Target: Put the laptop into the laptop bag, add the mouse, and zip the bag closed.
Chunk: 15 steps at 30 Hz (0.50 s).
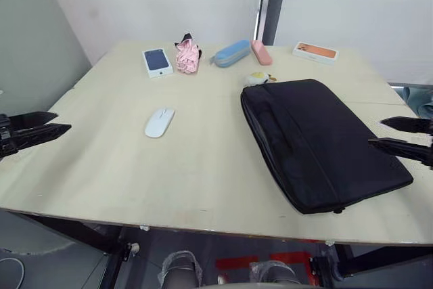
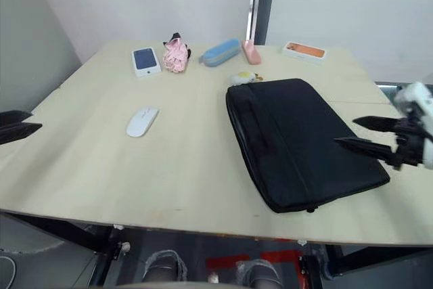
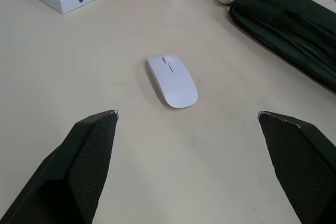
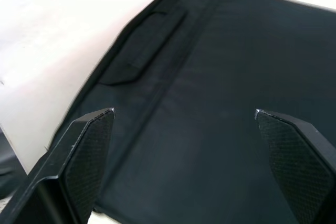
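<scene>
The black laptop bag (image 1: pixel 325 145) is thick and squared along its long edge (image 1: pixel 264 148), so I should expect to find the laptop hidden inside when I lift the bag's flap.
The black laptop bag (image 1: pixel 318 140) lies flat on the right half of the table, with its white plush duck charm (image 1: pixel 256 78) at its far corner. On the bare tabletop to its left rests the white mouse (image 1: pixel 160 122). My left gripper (image 1: pixel 62 121) hovers open at the table's left edge and points toward the mouse (image 3: pixel 172 81), well short of it. Open as well, my right gripper (image 1: pixel 376 132) hangs over the bag's right side (image 4: pixel 210 103), holding nothing. The laptop is out of view.
Along the far edge lie a blue phone box (image 1: pixel 157 61), a pink bundle (image 1: pixel 187 55), a blue pencil case (image 1: pixel 231 53), a pink case (image 1: pixel 261 52) and an orange-topped box (image 1: pixel 315 51). The table's front edge (image 1: pixel 203 218) runs close below the bag.
</scene>
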Tool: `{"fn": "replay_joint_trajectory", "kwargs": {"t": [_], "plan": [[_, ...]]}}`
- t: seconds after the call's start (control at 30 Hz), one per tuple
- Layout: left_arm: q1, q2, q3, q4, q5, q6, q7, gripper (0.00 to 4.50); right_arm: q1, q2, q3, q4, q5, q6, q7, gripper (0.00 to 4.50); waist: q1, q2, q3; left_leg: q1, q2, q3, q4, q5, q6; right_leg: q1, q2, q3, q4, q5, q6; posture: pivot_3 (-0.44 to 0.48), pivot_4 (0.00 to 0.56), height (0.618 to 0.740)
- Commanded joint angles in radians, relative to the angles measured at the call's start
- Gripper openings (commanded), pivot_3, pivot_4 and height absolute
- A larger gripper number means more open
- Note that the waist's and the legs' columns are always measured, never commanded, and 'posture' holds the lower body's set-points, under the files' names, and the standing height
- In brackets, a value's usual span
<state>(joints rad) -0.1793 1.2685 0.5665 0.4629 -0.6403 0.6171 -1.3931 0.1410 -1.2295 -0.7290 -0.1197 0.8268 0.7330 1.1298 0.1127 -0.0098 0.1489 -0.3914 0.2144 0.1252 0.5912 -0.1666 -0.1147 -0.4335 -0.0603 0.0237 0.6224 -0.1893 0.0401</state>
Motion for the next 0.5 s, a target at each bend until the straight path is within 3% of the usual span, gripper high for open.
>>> {"fn": "replay_joint_trajectory", "kwargs": {"t": [0.03, 0.27, 0.5], "plan": [[0.002, 0.029, 0.011, 0.025, 0.04, -0.051, -0.029, 4.5, 0.008, 0.026, -0.089, 0.016, -0.053, -0.054, 0.048, 4.48, -0.005, 0.0, 0.0, 0.002, 0.0, 0.001, 0.0, 0.0, 0.0, 0.001, 0.0, 0.0, 0.001, 0.0, 0.0, 0.0, 0.15, 0.74], [-0.036, -0.062, -0.04, -0.091, 0.064, -0.083, 0.055, 4.5, -0.008, 0.084, -0.063, -0.099, -0.048, -0.053, 0.047, 4.48, -0.009, 0.002, -0.001, 0.006, 0.0, 0.004, 0.0, 0.0, 0.0, 0.001, 0.0, 0.002, 0.003, 0.0, -0.001, 0.0, 0.15, 0.74], [-0.112, -0.264, -0.169, -0.211, 0.101, -0.047, 0.289, 4.5, -0.195, 0.162, 0.138, -0.347, 0.107, 0.02, -0.094, 4.48, -0.013, 0.002, -0.002, 0.007, 0.001, 0.004, 0.001, 0.001, 0.001, 0.001, 0.001, 0.002, 0.009, -0.001, -0.002, 0.0, 0.15, 0.74]]}}
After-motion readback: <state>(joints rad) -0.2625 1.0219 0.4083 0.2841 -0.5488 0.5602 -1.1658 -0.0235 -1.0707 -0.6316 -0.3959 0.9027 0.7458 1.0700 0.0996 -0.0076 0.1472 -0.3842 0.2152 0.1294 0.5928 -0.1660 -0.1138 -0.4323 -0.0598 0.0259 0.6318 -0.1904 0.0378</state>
